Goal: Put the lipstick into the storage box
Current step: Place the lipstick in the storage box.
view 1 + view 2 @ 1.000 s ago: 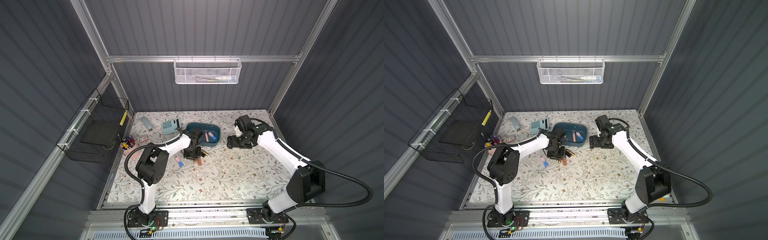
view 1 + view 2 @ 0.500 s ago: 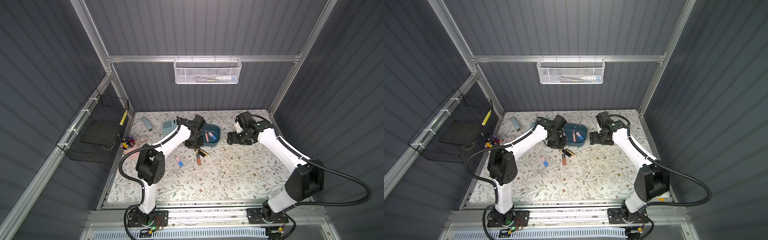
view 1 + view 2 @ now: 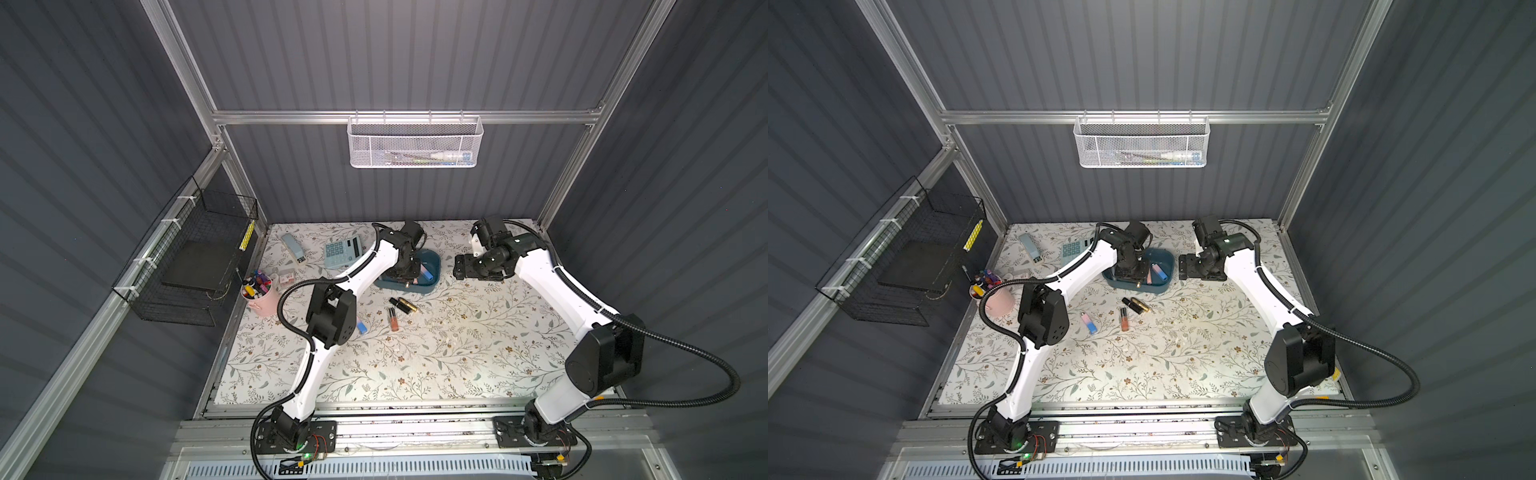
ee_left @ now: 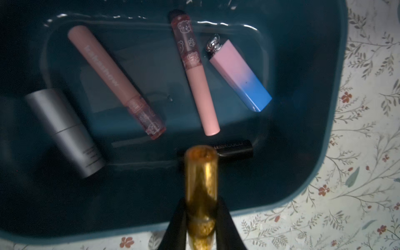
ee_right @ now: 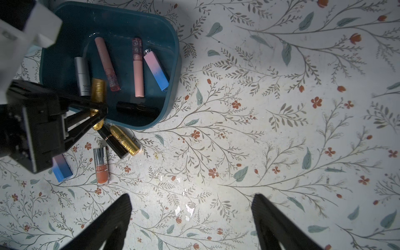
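Observation:
The gold lipstick's end (image 4: 201, 160) is past the storage box's near edge, so my left gripper should keep going toward the open space (image 4: 156, 77) among the pink lipsticks and let go there.
The storage box (image 4: 313, 151) is a dark teal tub at the back middle of the mat in both top views (image 3: 432, 266) (image 3: 1165, 270). My left gripper (image 4: 202, 207) is shut on a gold glitter lipstick (image 4: 201, 184), held over the box's near side, tip pointing inward. The right wrist view shows the same grip (image 5: 100, 110) on the lipstick (image 5: 98, 91). Several other lipsticks lie inside the box. My right gripper (image 5: 191, 201) hangs open and holds nothing, over bare mat to the right of the box (image 3: 461, 266).
On the mat in front of the box lie a black lipstick, a gold lipstick (image 3: 402, 305), an orange lip gloss (image 3: 392, 319) and a pink-blue lipstick (image 3: 1090, 323). A calculator (image 3: 343, 251), a pink pen cup (image 3: 259, 293), a white mesh basket (image 3: 415, 143) and a black wire basket (image 3: 195, 257) are around.
My left gripper has carried the gold lipstick from the cluster on the mat back to a spot over the storage box. The right gripper has shifted slightly and stays open.

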{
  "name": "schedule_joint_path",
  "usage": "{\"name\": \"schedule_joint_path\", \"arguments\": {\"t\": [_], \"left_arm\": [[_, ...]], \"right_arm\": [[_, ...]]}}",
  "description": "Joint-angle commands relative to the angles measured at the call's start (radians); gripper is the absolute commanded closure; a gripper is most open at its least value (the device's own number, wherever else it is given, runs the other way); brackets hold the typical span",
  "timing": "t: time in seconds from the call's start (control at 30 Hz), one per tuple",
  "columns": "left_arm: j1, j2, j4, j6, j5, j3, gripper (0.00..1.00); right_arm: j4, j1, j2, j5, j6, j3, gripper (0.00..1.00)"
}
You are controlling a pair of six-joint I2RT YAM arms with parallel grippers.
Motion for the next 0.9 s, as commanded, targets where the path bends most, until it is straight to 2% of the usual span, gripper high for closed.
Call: {"name": "schedule_joint_path", "arguments": {"t": [0.0, 0.3, 0.57, 0.63, 0.77, 0.8, 0.87], "left_arm": [[0.03, 0.045, 0.04, 0.032, -0.004, 0.044, 0.87], [0.096, 0.118, 0.118, -0.002, 0.058, 0.072, 0.86], [0.105, 0.159, 0.157, -0.005, 0.1, 0.096, 0.82], [0.105, 0.168, 0.157, -0.003, 0.103, 0.105, 0.74], [0.105, 0.166, 0.162, -0.004, 0.113, 0.097, 0.36], [0.105, 0.161, 0.162, -0.006, 0.113, 0.094, 0.33], [0.105, 0.139, 0.169, -0.008, 0.109, 0.08, 0.31]], "right_arm": [[-0.028, -0.005, 0.014, 0.013, 0.0, 0.032, 0.11], [-0.053, -0.009, 0.033, 0.028, -0.002, 0.057, 0.11], [-0.065, -0.013, 0.042, 0.028, -0.005, 0.061, 0.11], [-0.065, -0.014, 0.042, 0.029, -0.005, 0.063, 0.11], [-0.075, -0.015, 0.045, 0.032, -0.006, 0.065, 0.11], [-0.076, -0.015, 0.045, 0.031, -0.006, 0.064, 0.11], [-0.076, -0.015, 0.04, 0.031, -0.002, 0.057, 0.11]]}}
